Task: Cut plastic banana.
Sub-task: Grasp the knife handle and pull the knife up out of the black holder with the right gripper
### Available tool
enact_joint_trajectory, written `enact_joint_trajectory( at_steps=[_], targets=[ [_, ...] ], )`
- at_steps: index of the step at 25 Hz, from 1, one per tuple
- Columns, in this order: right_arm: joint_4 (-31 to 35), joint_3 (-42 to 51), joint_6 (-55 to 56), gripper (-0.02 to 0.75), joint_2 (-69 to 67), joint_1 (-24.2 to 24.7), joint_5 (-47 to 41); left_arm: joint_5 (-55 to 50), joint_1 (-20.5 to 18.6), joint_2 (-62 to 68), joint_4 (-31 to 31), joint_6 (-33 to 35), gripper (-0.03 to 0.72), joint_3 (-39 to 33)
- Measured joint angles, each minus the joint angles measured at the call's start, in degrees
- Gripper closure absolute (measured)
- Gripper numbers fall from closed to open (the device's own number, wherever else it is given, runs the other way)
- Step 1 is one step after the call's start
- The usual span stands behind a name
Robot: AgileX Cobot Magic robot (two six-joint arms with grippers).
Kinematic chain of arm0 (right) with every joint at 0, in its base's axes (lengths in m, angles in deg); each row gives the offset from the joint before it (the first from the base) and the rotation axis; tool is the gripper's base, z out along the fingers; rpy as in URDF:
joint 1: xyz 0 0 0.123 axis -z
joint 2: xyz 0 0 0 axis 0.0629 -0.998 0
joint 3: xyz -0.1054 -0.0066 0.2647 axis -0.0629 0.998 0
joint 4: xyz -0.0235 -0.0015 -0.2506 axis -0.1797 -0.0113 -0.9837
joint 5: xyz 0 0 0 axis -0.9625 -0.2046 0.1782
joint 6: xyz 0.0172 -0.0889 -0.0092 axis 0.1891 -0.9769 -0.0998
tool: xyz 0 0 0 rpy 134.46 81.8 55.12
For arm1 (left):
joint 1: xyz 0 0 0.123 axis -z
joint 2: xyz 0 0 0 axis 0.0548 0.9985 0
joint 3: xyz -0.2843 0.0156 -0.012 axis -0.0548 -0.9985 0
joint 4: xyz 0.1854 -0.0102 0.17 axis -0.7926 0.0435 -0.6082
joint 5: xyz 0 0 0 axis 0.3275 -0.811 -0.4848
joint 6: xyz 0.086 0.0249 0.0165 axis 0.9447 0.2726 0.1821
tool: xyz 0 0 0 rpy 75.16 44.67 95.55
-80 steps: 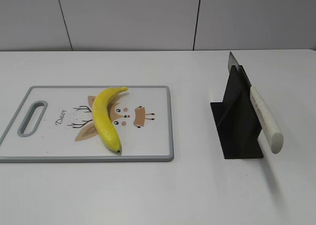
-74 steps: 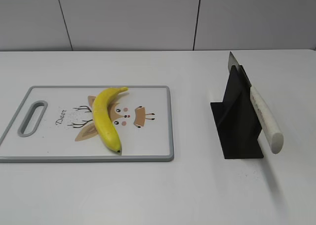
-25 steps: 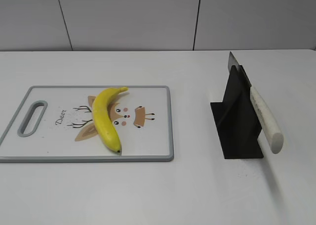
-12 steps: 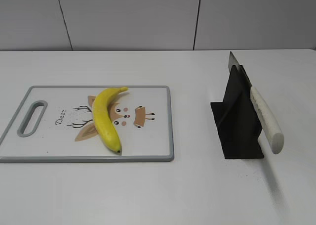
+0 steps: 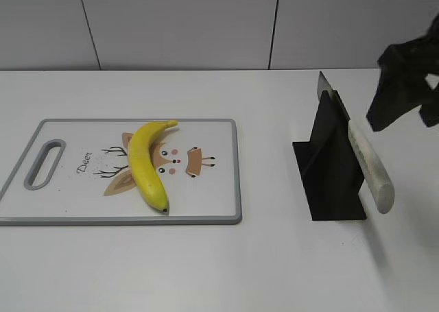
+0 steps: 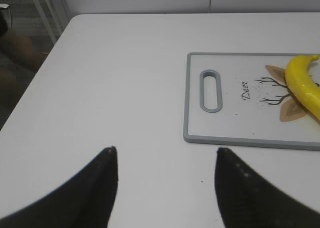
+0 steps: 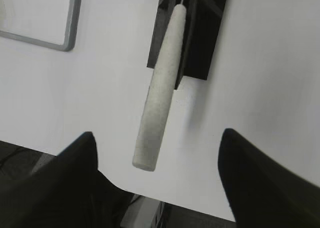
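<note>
A grey tip [image 5: 324,84] sticks out past the black stand. So the knife [image 5: 374,171] will come loose with a long, broad blade when I lift it.
The yellow plastic banana [image 5: 146,164] lies on the cutting board [image 5: 212,188] at the left of the table; it also shows at the right edge of the left wrist view [image 6: 306,85]. A knife with a white handle [image 5: 369,164] rests in a black stand [image 5: 328,168]; the handle [image 7: 159,95] shows in the right wrist view. My right gripper [image 7: 157,138] is open and empty, high above the knife handle; it shows in the exterior view at the upper right [image 5: 405,86]. My left gripper [image 6: 165,150] is open and empty over bare table left of the board.
The cutting board [image 6: 235,133] has a grey rim, a handle slot [image 6: 210,90] and a deer drawing. The table's near edge [image 7: 165,180] lies just below the knife handle in the right wrist view. A table leg and floor show at the top left of the left wrist view.
My right arm has come into the exterior view at the upper right, above the knife stand. The banana, board and knife have not moved.
</note>
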Motion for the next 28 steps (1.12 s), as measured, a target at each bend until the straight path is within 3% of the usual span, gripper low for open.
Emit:
enact_joint_trajectory(
  at_steps=[5, 13, 22, 25, 28],
  targets=[
    [-0.76, -0.07, 2.3, 0.171, -6.84, -2.98, 0.91, 0.0, 0.0, 0.0, 0.0, 0.0, 0.098, 0.0],
    [-2.9, -0.14, 4.99, 0.214, -16.66, -3.02, 1.6, 0.0, 0.0, 0.0, 0.05, 0.0, 0.098, 0.0],
    [-3.06, -0.2, 7.15, 0.225, -18.45, -3.02, 2.38, 0.0, 0.0, 0.0, 0.05, 0.0, 0.098, 0.0],
    [-3.06, -0.2, 9.59, 0.288, -18.9, -3.02, 2.43, 0.0, 0.0, 0.0, 0.05, 0.0, 0.099, 0.0],
    [-3.0, -0.2, 10.7, 0.426, -18.9, -3.02, 2.21, 0.0, 0.0, 0.0, 0.05, 0.0, 0.099, 0.0]
  ],
)
